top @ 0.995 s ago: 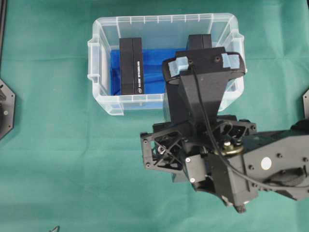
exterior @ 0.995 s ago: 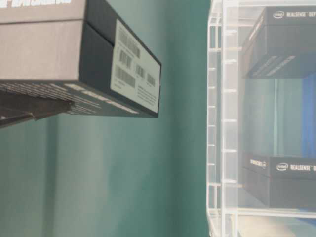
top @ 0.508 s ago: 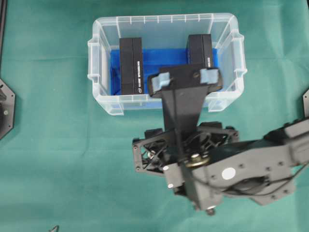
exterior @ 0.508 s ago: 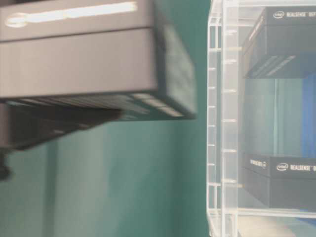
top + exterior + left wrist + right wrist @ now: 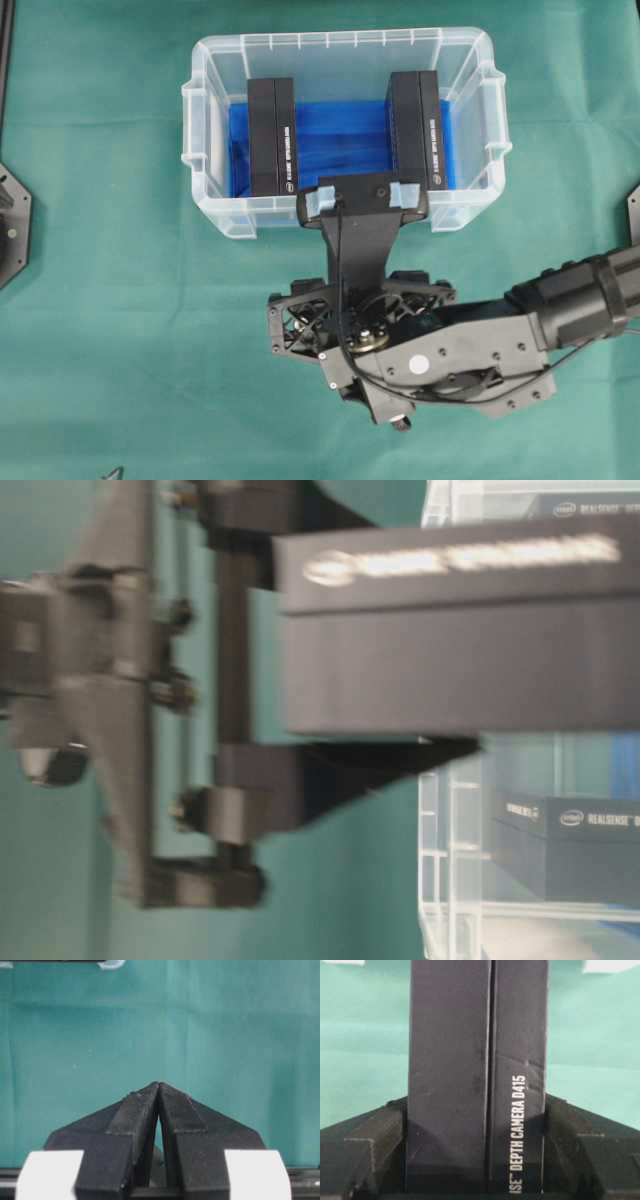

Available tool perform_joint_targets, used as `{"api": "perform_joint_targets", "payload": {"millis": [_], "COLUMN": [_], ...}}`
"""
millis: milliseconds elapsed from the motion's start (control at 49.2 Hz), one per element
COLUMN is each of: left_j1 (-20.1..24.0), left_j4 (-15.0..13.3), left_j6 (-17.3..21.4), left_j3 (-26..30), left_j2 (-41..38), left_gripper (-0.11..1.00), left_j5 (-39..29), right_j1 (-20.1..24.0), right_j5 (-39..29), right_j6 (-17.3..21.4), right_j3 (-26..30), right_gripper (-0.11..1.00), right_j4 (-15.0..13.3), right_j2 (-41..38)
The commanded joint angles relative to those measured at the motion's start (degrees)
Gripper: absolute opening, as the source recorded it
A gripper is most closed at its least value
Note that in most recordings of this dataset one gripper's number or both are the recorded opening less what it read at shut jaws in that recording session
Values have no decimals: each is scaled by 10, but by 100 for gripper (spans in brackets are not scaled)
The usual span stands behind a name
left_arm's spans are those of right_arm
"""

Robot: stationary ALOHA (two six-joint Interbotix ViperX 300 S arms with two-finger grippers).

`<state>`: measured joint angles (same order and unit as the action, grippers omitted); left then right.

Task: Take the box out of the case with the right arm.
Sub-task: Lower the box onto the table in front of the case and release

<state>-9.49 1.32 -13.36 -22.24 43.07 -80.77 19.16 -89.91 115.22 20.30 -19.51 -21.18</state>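
The black box in my right gripper [image 5: 460,630] is hanging clear of the case over open green cloth [image 5: 592,1082], so the robot should go on lowering it until it rests there before letting go.
A black box [image 5: 475,1060] printed "DEPTH CAMERA D415" sits between the fingers of my right gripper [image 5: 476,1105], which is shut on its two long sides. Seen from table level, this held box [image 5: 460,630] hangs blurred in the air just outside the clear case [image 5: 450,880]. From overhead, the right arm [image 5: 470,350] and its wrist camera mount [image 5: 362,195] hide the held box at the case's [image 5: 215,215] near wall. Two more black boxes [image 5: 272,137] [image 5: 415,130] stand on the blue lining. My left gripper [image 5: 158,1085] is shut and empty over green cloth.
Green cloth [image 5: 120,330] covers the table all round the case. Black mounts sit at the left edge [image 5: 12,225] and the right edge [image 5: 633,210] of the overhead view.
My right arm has moved down at the near side of the case, carrying the box. The right-hand box in the case is uncovered now. The left gripper has not moved.
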Motion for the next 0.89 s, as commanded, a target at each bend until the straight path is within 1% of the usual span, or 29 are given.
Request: {"api": "perform_joint_targets", "payload": {"millis": [0,102,223,325,426,528,812,853,873], "left_j1": [-3,-3,-3,-3,-3,-3,-3,-3,-3], "left_j4": [3,3,2,3,3,2,3,3,3], "left_j6": [0,0,0,0,0,1,0,1,1], "left_j3": [4,3,1,-1,-1,-2,-2,-2,-2], "left_j2": [-2,0,2,2,3,3,4,4,4], "left_gripper": [0,0,0,0,0,0,0,0,0], "left_j5": [2,2,2,2,2,2,2,2,2], "right_j1": [2,2,3,3,3,3,3,3,3], "right_j5": [40,93,160,205,229,239,243,242,243], "right_j6": [12,37,54,67,75,78,80,79,79], "right_j3": [-21,-66,-118,-151,-178,-186,-185,-185,-185], "right_gripper": [67,67,67,67,67,67,67,69,73], "right_j4": [-2,6,19,20,19,20,21,23,23], "right_j2": [14,14,14,13,13,13,13,13,13]}}
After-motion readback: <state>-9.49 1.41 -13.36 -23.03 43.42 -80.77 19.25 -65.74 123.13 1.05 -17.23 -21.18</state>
